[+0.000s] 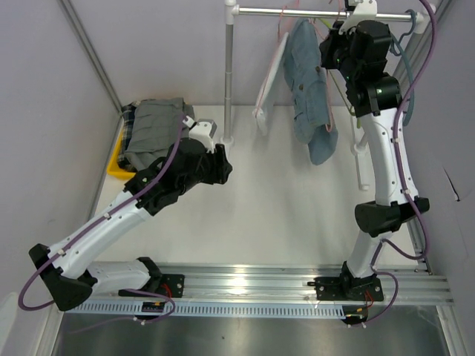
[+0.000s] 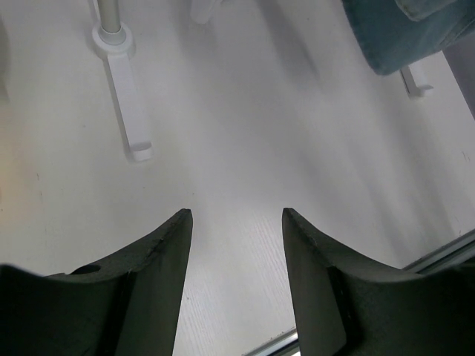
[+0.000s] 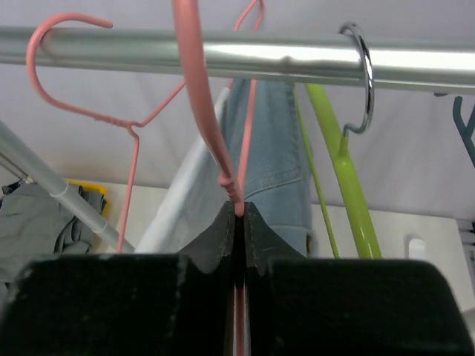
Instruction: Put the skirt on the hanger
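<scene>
My right gripper should continue to slide toward the white garment [image 1: 272, 85] and open beside it, as the rail [image 3: 141, 52] is clear from the skirt's hanger to the second pink hanger.
A blue denim skirt [image 1: 308, 89] hangs under the rail [image 1: 312, 11], just left of my right gripper [image 1: 338, 31]. In the right wrist view, my right gripper [image 3: 239, 208] is shut on the twisted neck of a pink wire hanger [image 3: 199, 96], whose hook rises up to the rail [image 3: 260, 59]. The skirt [image 3: 271, 148] hangs right behind the hanger; how it is attached is hidden. My left gripper [image 1: 221, 167] is well above the table, open and empty [image 2: 237, 215], with only bare tabletop between its fingers.
A second pink hanger [image 3: 82, 111] and a green hanger [image 3: 341, 163] hang on the rail. A white garment [image 1: 269, 81] hangs left of the skirt. Grey clothes [image 1: 152, 130] fill a yellow bin [image 1: 117, 165] at far left. The rack's post [image 1: 228, 74] and foot [image 2: 126, 89] stand nearby.
</scene>
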Controlling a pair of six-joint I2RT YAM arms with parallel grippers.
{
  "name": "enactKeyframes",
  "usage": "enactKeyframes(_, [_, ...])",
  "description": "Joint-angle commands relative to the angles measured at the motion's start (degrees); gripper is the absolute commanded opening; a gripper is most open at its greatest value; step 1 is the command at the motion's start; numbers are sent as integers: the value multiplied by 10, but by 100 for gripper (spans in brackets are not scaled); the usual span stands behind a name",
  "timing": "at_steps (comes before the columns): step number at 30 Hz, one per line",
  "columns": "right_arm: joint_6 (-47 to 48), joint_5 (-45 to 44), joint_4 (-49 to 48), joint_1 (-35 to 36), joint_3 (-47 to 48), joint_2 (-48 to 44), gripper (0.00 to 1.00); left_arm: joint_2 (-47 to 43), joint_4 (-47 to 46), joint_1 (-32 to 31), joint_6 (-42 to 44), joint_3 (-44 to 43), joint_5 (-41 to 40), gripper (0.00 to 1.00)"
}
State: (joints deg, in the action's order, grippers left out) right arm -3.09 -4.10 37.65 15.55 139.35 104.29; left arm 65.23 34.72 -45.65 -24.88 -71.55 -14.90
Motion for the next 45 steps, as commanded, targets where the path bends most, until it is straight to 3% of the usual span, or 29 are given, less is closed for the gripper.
enactKeyframes(1, [-16, -16, -132, 4, 39, 26, 0, -8, -22, 13, 19, 6, 19, 57])
enactKeyframes(12, [24, -100, -175, 92, 63, 114, 0, -36, -19, 34, 35, 24, 34, 57])
enactKeyframes(28, [52, -54, -236, 171, 102, 202, 0, -56, -16, 64, 52, 40, 51, 57])
enactKeyframes(41, [66, -83, -298, 217, 97, 231, 0, -45, -25, 78, 50, 40, 68, 57])
enactKeyframes(45, [72, -105, -295, 223, 92, 230, 9, -48, -26, 78, 47, 40, 67, 60])
